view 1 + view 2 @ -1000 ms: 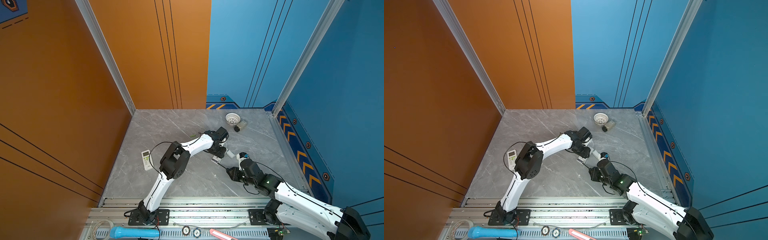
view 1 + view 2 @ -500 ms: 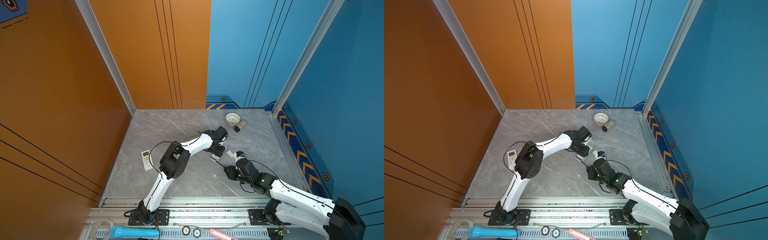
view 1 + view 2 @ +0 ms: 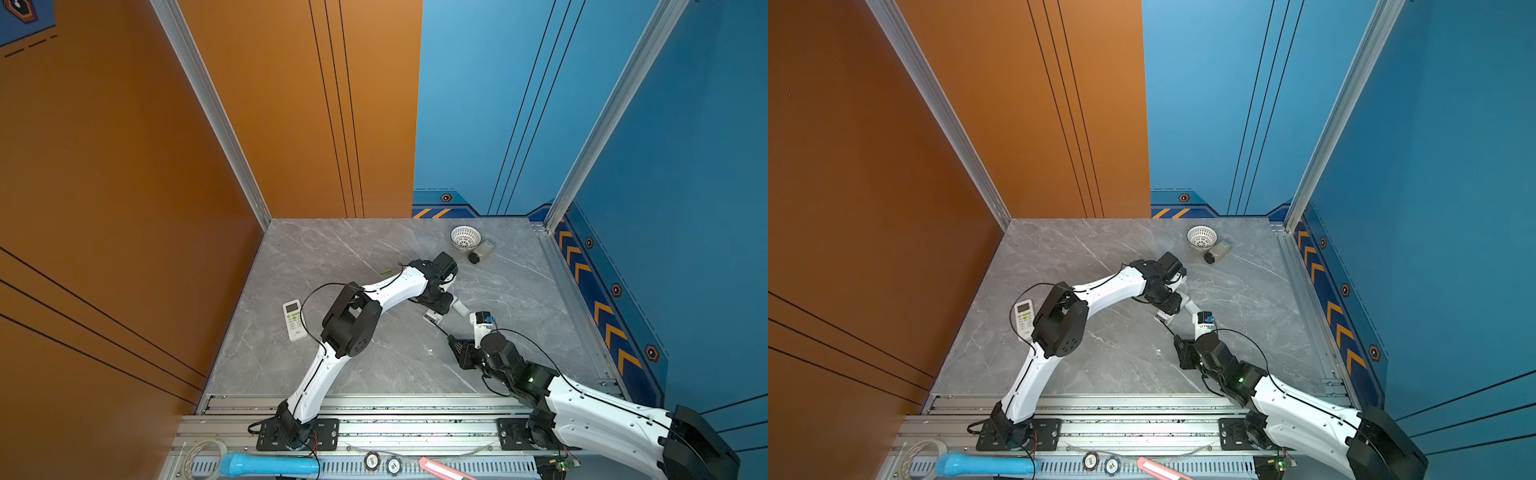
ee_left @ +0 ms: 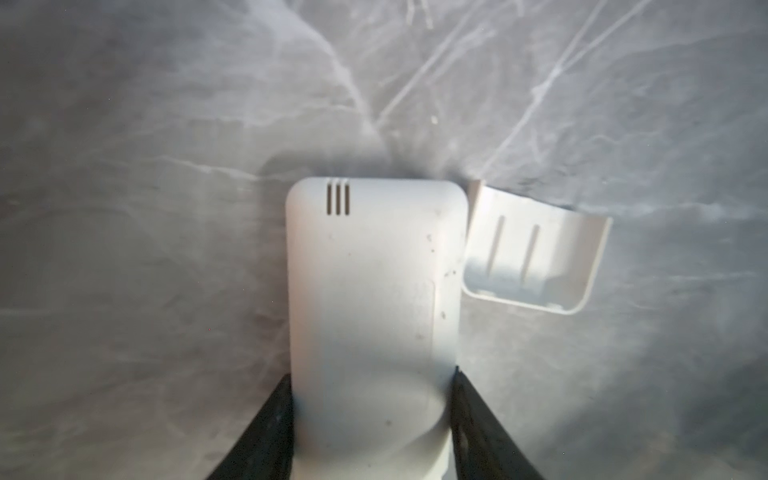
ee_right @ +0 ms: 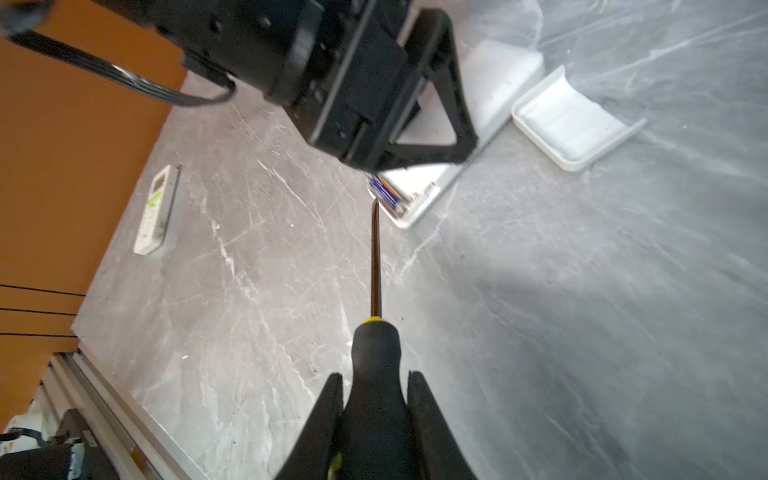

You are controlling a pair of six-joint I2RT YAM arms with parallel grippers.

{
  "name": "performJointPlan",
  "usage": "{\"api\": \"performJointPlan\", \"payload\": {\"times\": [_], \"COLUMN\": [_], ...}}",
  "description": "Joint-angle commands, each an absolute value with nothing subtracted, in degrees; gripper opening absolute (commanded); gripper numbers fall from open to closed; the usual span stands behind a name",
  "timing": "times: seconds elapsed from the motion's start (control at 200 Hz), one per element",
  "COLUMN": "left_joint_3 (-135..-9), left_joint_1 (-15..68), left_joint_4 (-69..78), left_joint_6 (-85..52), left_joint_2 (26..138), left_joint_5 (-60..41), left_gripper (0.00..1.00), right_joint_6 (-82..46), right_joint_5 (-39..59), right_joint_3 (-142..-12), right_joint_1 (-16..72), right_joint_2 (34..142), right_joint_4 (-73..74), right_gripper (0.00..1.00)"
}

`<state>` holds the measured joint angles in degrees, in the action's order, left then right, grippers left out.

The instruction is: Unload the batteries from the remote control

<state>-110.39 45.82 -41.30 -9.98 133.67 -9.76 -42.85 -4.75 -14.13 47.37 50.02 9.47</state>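
The screwdriver's tip is at the battery compartment's side edge next to the batteries, so next my right gripper pulls back and moves the tip to the batteries' end.
My left gripper is shut on the white remote control, which lies back-up on the table. In both top views this gripper sits mid-table over it. At the remote's open end, blue and orange batteries show in the compartment. My right gripper is shut on the black-and-yellow screwdriver. Its tip rests at the compartment's edge beside the batteries. A light green battery lies loose on the table behind the left arm.
A white battery cover lies inside-up right beside the remote. A second remote lies at the left. A white basket stands and a small jar lies on its side at the back right.
My right gripper with the screwdriver has shifted slightly left towards the remote's open end. The left arm has not moved.
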Motion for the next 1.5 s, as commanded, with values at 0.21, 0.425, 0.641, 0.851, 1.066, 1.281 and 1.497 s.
{"api": "performJointPlan", "payload": {"times": [0.21, 0.425, 0.641, 0.851, 1.066, 1.281, 1.497], "left_joint_3": [-110.8, -110.1, -109.7, -109.4, -109.5, -109.9, -110.0], "left_joint_1": [47.3, 47.1, 47.8, 48.2, 48.3, 48.2, 48.2], "left_joint_4": [-42.1, -42.1, -42.1, -42.1, -42.1, -42.0, -42.1], "left_joint_6": [-10.6, -9.1, -9.0, -8.7, -8.6, -8.4, -8.3], "left_joint_2": [134.7, 133.9, 133.8, 133.7, 133.8, 134.0, 134.2], "left_joint_5": [-12.8, -10.8, -10.4, -10.0, -10.0, -9.7, -9.8], "left_gripper": [0.00, 0.00, 0.00, 0.00, 0.00, 0.00, 0.00], "right_joint_6": [-42.4, -46.2, -47.2, -46.2, -46.1, -47.2, -47.3], "right_joint_5": [-5.2, -3.3, -1.7, -0.9, 0.1, 1.0, 1.3], "right_joint_3": [-15.4, -20.8, -24.7, -27.2, -27.7, -27.1, -26.7], "right_joint_1": [48.3, 45.6, 44.4, 43.8, 42.9, 42.1, 42.0], "right_joint_2": [45.3, 40.7, 43.3, 47.8, 48.3, 45.0, 47.3], "right_joint_4": [8.4, -15.5, -20.9, -21.5, -21.2, -24.2, -21.6], "right_gripper": [0.00, 0.00, 0.00, 0.00, 0.00, 0.00, 0.00]}}
